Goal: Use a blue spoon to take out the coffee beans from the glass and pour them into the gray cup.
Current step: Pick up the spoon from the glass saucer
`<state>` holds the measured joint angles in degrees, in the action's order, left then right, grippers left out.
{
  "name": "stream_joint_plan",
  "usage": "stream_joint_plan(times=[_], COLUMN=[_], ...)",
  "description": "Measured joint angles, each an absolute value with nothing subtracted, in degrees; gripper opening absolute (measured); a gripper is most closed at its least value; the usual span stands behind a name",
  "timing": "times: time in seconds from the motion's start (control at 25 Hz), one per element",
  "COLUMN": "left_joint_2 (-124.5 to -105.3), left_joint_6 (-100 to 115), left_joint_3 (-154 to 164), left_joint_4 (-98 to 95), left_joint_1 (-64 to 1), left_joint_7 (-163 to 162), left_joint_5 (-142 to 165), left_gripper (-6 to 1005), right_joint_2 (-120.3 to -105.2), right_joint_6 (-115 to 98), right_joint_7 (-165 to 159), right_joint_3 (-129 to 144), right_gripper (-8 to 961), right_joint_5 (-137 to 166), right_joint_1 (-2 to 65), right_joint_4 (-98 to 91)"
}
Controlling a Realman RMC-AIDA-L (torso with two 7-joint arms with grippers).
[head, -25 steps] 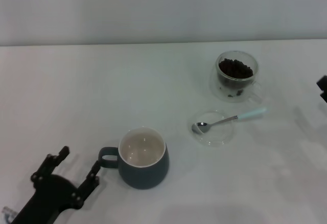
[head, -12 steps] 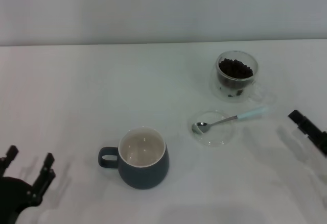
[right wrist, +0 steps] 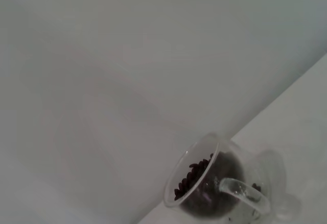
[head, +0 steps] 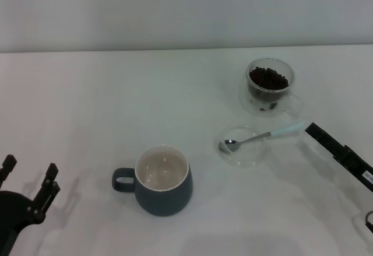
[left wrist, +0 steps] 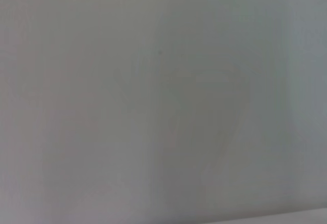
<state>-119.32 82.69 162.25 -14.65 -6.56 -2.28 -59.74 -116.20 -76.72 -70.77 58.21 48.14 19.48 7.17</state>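
Note:
I should keep moving in until my right gripper's fingers close around the blue spoon's handle, which sticks out [head: 268,134] past the saucer toward that gripper.
The blue spoon [head: 256,137] lies with its metal bowl on a flat clear glass saucer [head: 245,154] and its pale blue handle pointing right. The glass [head: 270,87] with the coffee beans [head: 268,78] stands behind it; it also shows in the right wrist view [right wrist: 217,185], beans [right wrist: 196,175] inside. The gray cup [head: 164,181] stands empty at the front centre, handle to the left. My right gripper [head: 317,134] reaches in from the right, its tip just right of the spoon's handle. My left gripper [head: 29,173] is open and empty at the front left corner.
The white table [head: 116,104] runs back to a pale wall. The left wrist view shows only a blank pale surface.
My right gripper has come in from the right edge to just beside the spoon's handle. My left gripper has drawn back from beside the gray cup to the front left corner.

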Motion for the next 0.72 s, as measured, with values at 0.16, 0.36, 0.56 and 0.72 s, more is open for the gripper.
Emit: stream_joint_plan(times=[0.16,0.36,0.56,0.72], left_joint_2=[-119.28,-119.28,-119.34,-119.36], left_joint_6=[82.66,82.67,82.67,82.71], left_joint_3=[162.25,162.25,162.25,162.25], left_joint_4=[-14.58,-14.58,-14.59,-14.59], left_joint_1=[-6.83,-7.17,-7.48,-7.49], left_joint_7=[-2.29,-2.29,-2.29,-2.29], left_joint_5=[-60.72,-61.25,-61.35,-61.35], left_gripper=[785,785,784,783], right_joint_2=[-116.19,-116.19,-116.19,-116.19], right_joint_6=[-74.58,-73.23,-71.06,-68.98], right_joint_7=[-70.89,-71.03,-70.89,-70.86], right_joint_3=[58.0,57.92,57.91,57.23], right_gripper=[870,870,869,869], right_joint_5=[48.58,48.64,48.73,49.96], right_joint_1=[21.43,23.57,25.43,27.06], right_joint_4=[7.5,8.3,8.74,9.27])
